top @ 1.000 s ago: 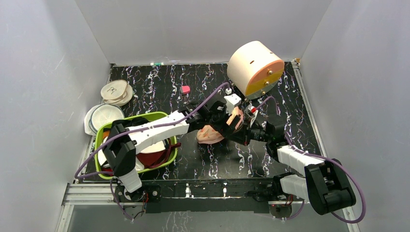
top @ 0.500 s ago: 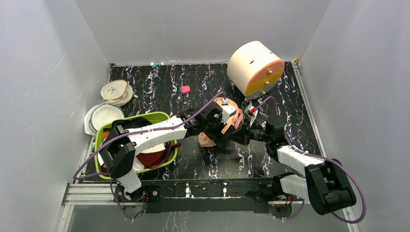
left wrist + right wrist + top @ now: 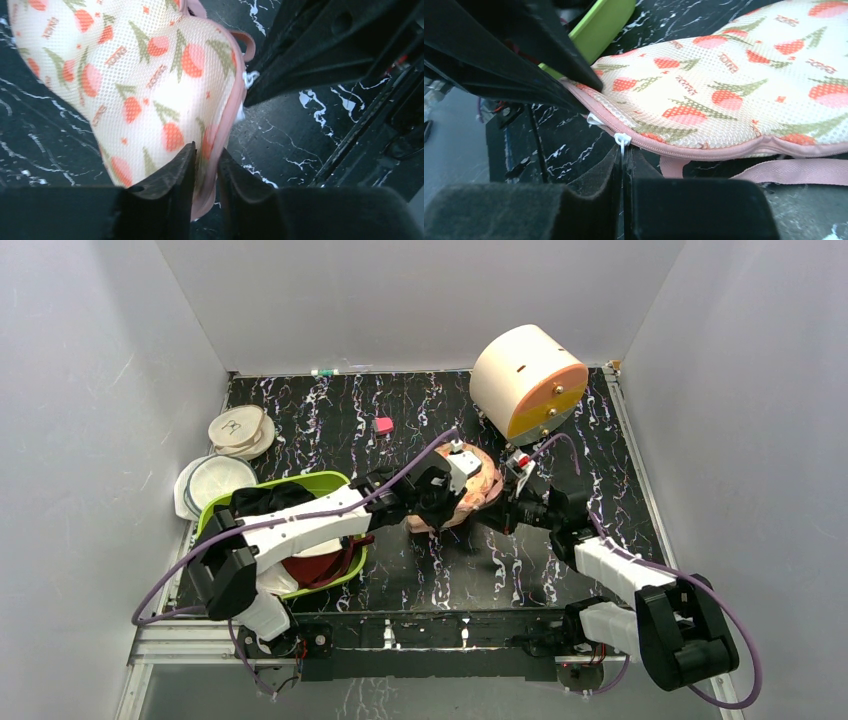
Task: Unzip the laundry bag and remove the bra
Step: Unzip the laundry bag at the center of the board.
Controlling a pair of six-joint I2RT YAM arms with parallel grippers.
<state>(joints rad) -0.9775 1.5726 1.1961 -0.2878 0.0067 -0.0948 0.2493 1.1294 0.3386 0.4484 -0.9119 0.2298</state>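
My left gripper should open, because the laundry bag's pink edge bunches (image 3: 206, 159) in it, and pinch the edge flat (image 3: 221, 134) before my right gripper draws the zipper pull.
The laundry bag (image 3: 482, 483) lies on the black marbled table, peach mesh with red and green prints and a pink zipper edge. My left gripper (image 3: 458, 502) comes in from the left. In the left wrist view it (image 3: 206, 161) is shut on the pink edge of the laundry bag (image 3: 140, 75). My right gripper (image 3: 497, 512) reaches in from the right. In the right wrist view it (image 3: 623, 161) is shut on the white zipper pull (image 3: 622, 140) at the rim of the laundry bag (image 3: 734, 85). The bra is hidden.
A lime-green basin (image 3: 330, 483) with a dark red garment (image 3: 310, 565) stands at the left, under my left arm. White round lids (image 3: 238, 430) lie beyond it. A cream drum (image 3: 525, 380) stands at the back right, and a small pink cube (image 3: 382, 425) lies behind the bag.
My left gripper has come down toward the bag and shut on its pink edge. The bag, tilted up before, now lies lower. The right gripper stays shut on the pull.
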